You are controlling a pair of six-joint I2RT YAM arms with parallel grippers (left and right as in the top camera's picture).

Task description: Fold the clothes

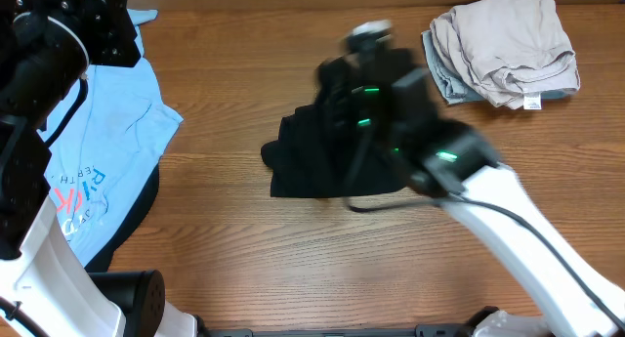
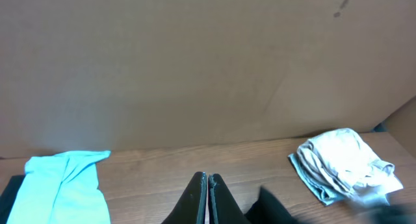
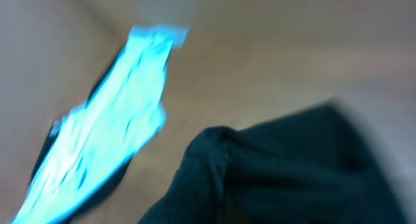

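I should lay it down and let my empty left gripper lift and open it before folding, because the black garment hangs bunched (image 1: 305,163) below my right gripper.
A black garment (image 1: 322,156) lies bunched in the middle of the table. My right arm reaches over it, and its gripper (image 1: 342,93) is blurred by motion at the garment's far edge. In the right wrist view the black garment (image 3: 279,172) fills the lower frame and hides the fingers. A light-blue printed tee (image 1: 107,142) lies spread at the left over a dark piece; it also shows in the left wrist view (image 2: 62,185) and the right wrist view (image 3: 123,113). My left gripper (image 2: 208,180) is shut and empty, raised over the table's far left.
A folded beige and grey pile (image 1: 503,54) with a small white tag sits at the back right, and it also shows in the left wrist view (image 2: 341,164). A brown cardboard wall (image 2: 195,68) stands behind the table. The left arm's base (image 1: 127,298) is at the front left.
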